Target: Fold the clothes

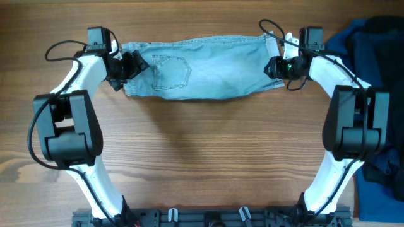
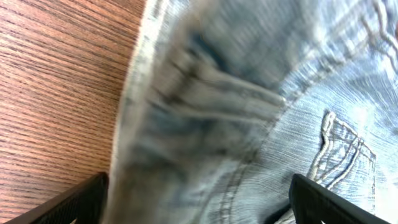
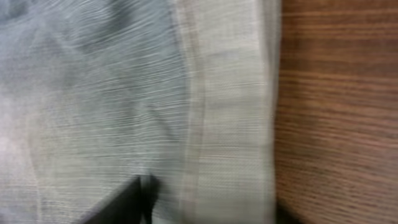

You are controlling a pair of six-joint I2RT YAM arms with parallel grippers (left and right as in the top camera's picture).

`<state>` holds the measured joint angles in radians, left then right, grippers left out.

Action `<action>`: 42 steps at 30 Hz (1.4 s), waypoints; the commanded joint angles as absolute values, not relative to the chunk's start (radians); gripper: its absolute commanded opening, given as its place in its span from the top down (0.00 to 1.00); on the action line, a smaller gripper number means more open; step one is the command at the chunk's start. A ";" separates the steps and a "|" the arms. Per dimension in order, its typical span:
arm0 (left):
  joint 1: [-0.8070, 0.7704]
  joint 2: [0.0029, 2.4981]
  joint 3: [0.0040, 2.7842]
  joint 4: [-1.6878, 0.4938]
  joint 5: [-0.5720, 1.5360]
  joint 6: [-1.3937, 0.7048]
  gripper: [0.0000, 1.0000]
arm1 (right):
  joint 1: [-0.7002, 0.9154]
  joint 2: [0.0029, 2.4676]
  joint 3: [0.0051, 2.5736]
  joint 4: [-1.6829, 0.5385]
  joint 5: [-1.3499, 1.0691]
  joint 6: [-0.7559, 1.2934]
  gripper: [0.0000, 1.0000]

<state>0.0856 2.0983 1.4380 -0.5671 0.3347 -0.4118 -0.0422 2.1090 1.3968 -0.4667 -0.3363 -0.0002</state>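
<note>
My gripper will make the light blue denim garment bend over onto itself when I fold it, and the garment will keep some wrinkles, because soft ridges bunch up along the denim edge.
A light blue denim garment lies flat across the far side of the table, back pocket up. My left gripper is at its left end. In the left wrist view the jaws are wide open with the bunched denim edge between them. My right gripper is at the garment's right end. In the right wrist view the jaws stand apart around the pale hem, which lies along the wood. The right wrist view is blurred.
A pile of dark blue clothing lies at the table's right edge, reaching down to the front right corner. Bare wooden tabletop fills the near half between the two arm bases.
</note>
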 commanded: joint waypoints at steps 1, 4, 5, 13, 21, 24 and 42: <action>0.093 2.145 1.407 -0.568 0.287 -0.389 0.06 | -0.033 2.138 1.379 -0.483 -0.383 0.034 0.73; 0.093 2.145 1.407 -0.568 0.286 -0.369 0.05 | -0.032 2.138 1.379 -0.484 -0.381 0.027 0.96; 0.093 2.145 1.407 -0.566 0.286 -0.369 0.05 | -0.032 2.138 1.379 -0.484 -0.377 0.027 0.96; 0.093 2.042 1.428 -0.572 0.213 -0.344 0.00 | -0.033 2.083 1.382 -0.478 -0.354 0.027 0.96; 0.088 1.884 1.428 -0.577 0.212 -0.348 0.02 | -0.033 2.032 1.382 -0.517 -0.209 0.026 0.96; 0.067 1.881 1.428 -0.607 0.253 -0.348 0.11 | -0.033 2.032 1.382 -0.523 -0.141 0.026 0.95; -0.364 2.015 1.427 -0.451 0.318 -0.439 0.96 | -0.033 2.032 1.382 -0.569 -0.112 0.026 0.96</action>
